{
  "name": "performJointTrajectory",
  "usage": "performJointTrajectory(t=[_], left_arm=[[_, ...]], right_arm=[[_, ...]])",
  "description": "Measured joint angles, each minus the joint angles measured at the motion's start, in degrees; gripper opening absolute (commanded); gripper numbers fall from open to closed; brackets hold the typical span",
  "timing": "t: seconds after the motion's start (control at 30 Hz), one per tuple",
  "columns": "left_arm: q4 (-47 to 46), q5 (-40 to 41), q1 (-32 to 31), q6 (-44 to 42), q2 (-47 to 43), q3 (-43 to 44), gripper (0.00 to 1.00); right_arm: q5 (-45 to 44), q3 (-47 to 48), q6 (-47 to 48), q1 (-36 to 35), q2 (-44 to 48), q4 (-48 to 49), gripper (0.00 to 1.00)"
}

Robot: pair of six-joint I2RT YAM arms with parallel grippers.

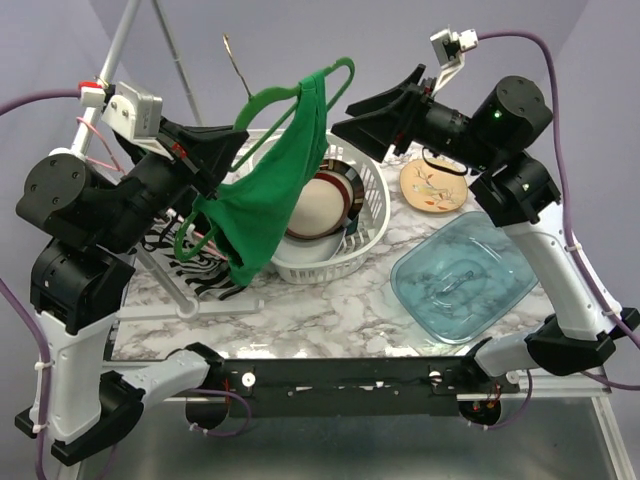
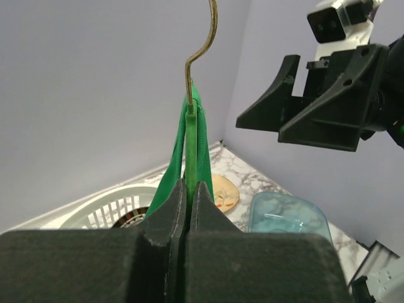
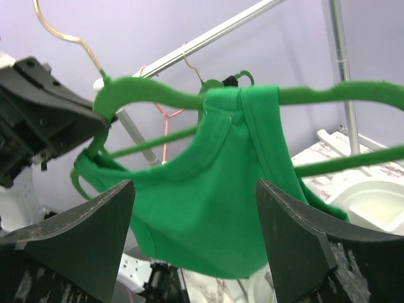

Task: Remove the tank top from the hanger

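The hanger's curved end point(image 1: 347, 68) sticks out past the tank top's shoulder strap point(image 1: 312, 100), so the robot's right gripper should pinch the strap and pull it off over that end of the hanger.
A green tank top point(image 1: 270, 195) hangs on a green hanger point(image 1: 290, 92) with a brass hook point(image 1: 236, 62), held in the air over the table. My left gripper point(image 1: 238, 140) is shut on the hanger just below its hook; in the left wrist view its fingers point(image 2: 189, 208) pinch the green hanger bar point(image 2: 189, 145). My right gripper point(image 1: 362, 118) is open and empty, just right of the top's shoulder strap. In the right wrist view the tank top point(image 3: 214, 202) fills the space ahead of the spread fingers point(image 3: 297, 221), apart from them.
A white basket point(image 1: 355, 240) with bowls stands under the garment. A patterned plate point(image 1: 434, 186) and a clear blue tray point(image 1: 465, 275) lie at the right. A metal clothes rack point(image 1: 120, 40) with a white base point(image 1: 190, 290) stands at the left.
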State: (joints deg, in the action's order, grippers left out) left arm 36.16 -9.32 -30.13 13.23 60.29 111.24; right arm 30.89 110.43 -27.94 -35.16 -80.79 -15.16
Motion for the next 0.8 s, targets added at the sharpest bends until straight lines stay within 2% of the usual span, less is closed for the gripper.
performJointTrajectory(t=[0.2, 0.57, 0.63, 0.67, 0.77, 0.8], left_arm=[[0.2, -2.1, 0.0, 1.1, -1.8, -3.4, 0.0], [-0.4, -3.5, 0.0, 3.0, -4.9, -8.3, 0.0], [-0.4, -3.5, 0.0, 3.1, -4.9, -8.5, 0.0], [-0.4, -3.5, 0.0, 3.1, -4.9, -8.5, 0.0], [-0.1, -3.3, 0.0, 3.1, -4.8, -8.6, 0.0], [0.0, -3.3, 0.0, 3.0, -4.6, -8.6, 0.0]], right_arm=[[-9.2, -0.5, -0.7, -5.0, -0.6, 0.7, 0.84], [-16.7, 0.3, -0.8, -9.5, -5.8, 0.4, 0.75], [-17.4, 0.3, -1.0, -10.1, -6.4, 0.3, 0.63], [-18.3, 0.4, -1.0, -10.6, -6.9, 0.1, 0.5], [-19.4, 0.6, -1.8, -11.3, -7.3, 0.0, 0.3], [-19.7, 0.6, -1.9, -11.4, -7.3, 0.0, 0.16]])
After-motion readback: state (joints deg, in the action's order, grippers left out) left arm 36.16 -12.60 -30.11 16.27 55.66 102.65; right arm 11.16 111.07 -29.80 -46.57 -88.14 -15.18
